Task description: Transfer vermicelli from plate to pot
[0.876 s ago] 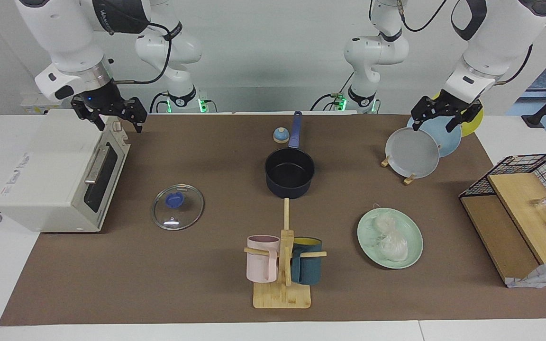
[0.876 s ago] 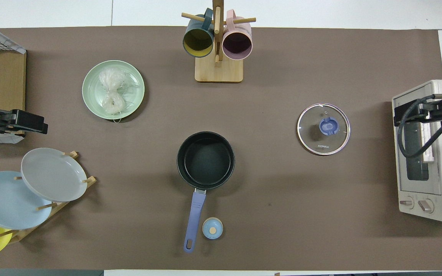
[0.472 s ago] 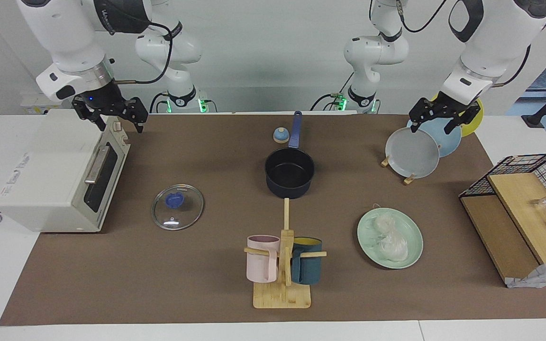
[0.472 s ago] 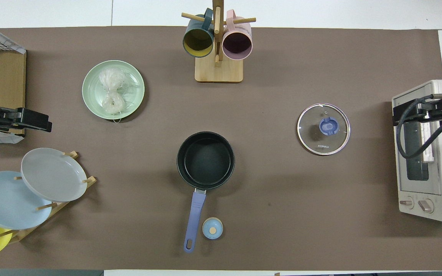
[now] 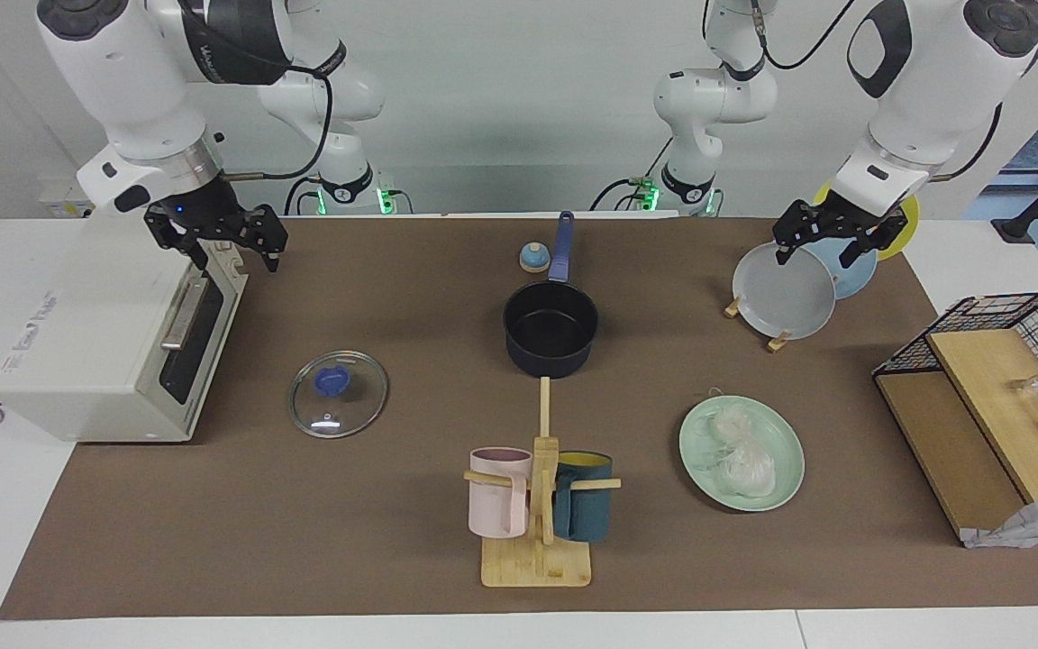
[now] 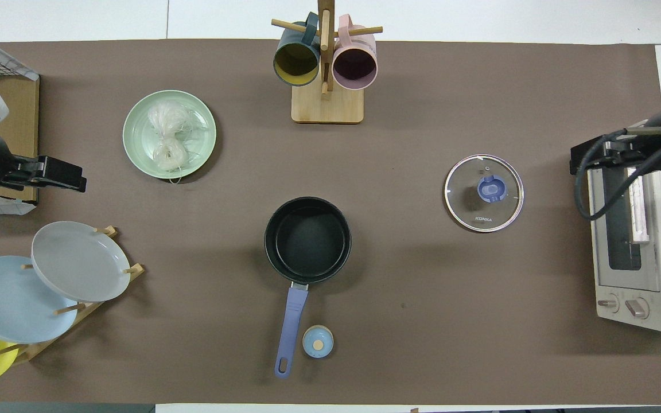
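Note:
The glass lid (image 6: 484, 193) looks just as wide as the dark navy pot (image 6: 307, 240), so it will cover all of the pot's opening when I bring it down.
The vermicelli (image 5: 735, 448) (image 6: 168, 137) lies as a whitish bundle of two clumps on the mint-green plate (image 5: 696, 442) (image 6: 135, 135), toward the left arm's end of the table. The dark navy pot (image 5: 550, 329) (image 6: 307, 238) stands mid-table, nearer to the robots than the plate, with nothing in it. Its blue handle points toward the robots. My left gripper (image 5: 825, 255) (image 6: 61, 178) hangs open and holds nothing, over the plate rack. My right gripper (image 5: 240, 261) (image 6: 586, 160) is also open with nothing in it, over the toaster oven's edge.
A glass lid (image 5: 337, 394) lies beside the toaster oven (image 5: 95, 333). A mug rack (image 5: 537, 505) with a pink and a teal mug stands farther from the robots than the pot. The plate rack (image 5: 785, 293), a wire basket (image 5: 987, 379) and a small blue knob (image 5: 532, 259) are also on the table.
Both grippers have drifted a little toward the middle of the table, still up in the air. Nothing on the table has moved.

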{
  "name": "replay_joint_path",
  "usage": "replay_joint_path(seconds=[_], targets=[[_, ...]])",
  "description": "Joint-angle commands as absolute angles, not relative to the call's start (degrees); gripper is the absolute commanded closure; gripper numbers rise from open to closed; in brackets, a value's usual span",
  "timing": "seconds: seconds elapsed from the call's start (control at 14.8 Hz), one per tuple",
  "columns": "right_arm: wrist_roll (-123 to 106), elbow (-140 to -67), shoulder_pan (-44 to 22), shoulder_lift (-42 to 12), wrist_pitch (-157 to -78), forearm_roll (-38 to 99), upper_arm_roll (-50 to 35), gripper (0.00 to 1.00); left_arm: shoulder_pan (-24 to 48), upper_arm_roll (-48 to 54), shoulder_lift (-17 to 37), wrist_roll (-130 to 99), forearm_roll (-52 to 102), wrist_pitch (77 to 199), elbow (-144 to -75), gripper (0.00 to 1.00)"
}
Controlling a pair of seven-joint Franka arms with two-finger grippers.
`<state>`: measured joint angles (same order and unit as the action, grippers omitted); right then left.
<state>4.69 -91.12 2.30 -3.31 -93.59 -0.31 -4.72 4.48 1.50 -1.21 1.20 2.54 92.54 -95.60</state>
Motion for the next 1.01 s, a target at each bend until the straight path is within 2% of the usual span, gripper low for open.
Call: replay_joint_path(seconds=[0.0, 0.2, 0.4, 0.94], targets=[[3.6, -93.59, 1.59, -7.37, -101.57, 1.32, -6.15, 0.0, 5.01, 1.32, -0.79, 1.85, 2.9, 93.08, -94.92, 0.0], [3.78, -101.31, -0.35, -8.09, -112.38, 0.97, -6.15, 0.0, 5.1, 1.32, 1.05, 1.85, 2.9, 95.26, -95.1, 0.0], [3.6, -107.56, -0.44, -8.88, -121.96, 0.97, -6.24, 0.0, 6.85, 1.23, 5.34, 1.76, 2.81, 99.3, -94.92, 0.0], [1.59, -115.65, -0.79, -10.19, -132.44, 1.05, -6.24, 0.0, 7.91, 1.41, 18.09, 1.93, -0.35, 113.98, -94.57, 0.0]])
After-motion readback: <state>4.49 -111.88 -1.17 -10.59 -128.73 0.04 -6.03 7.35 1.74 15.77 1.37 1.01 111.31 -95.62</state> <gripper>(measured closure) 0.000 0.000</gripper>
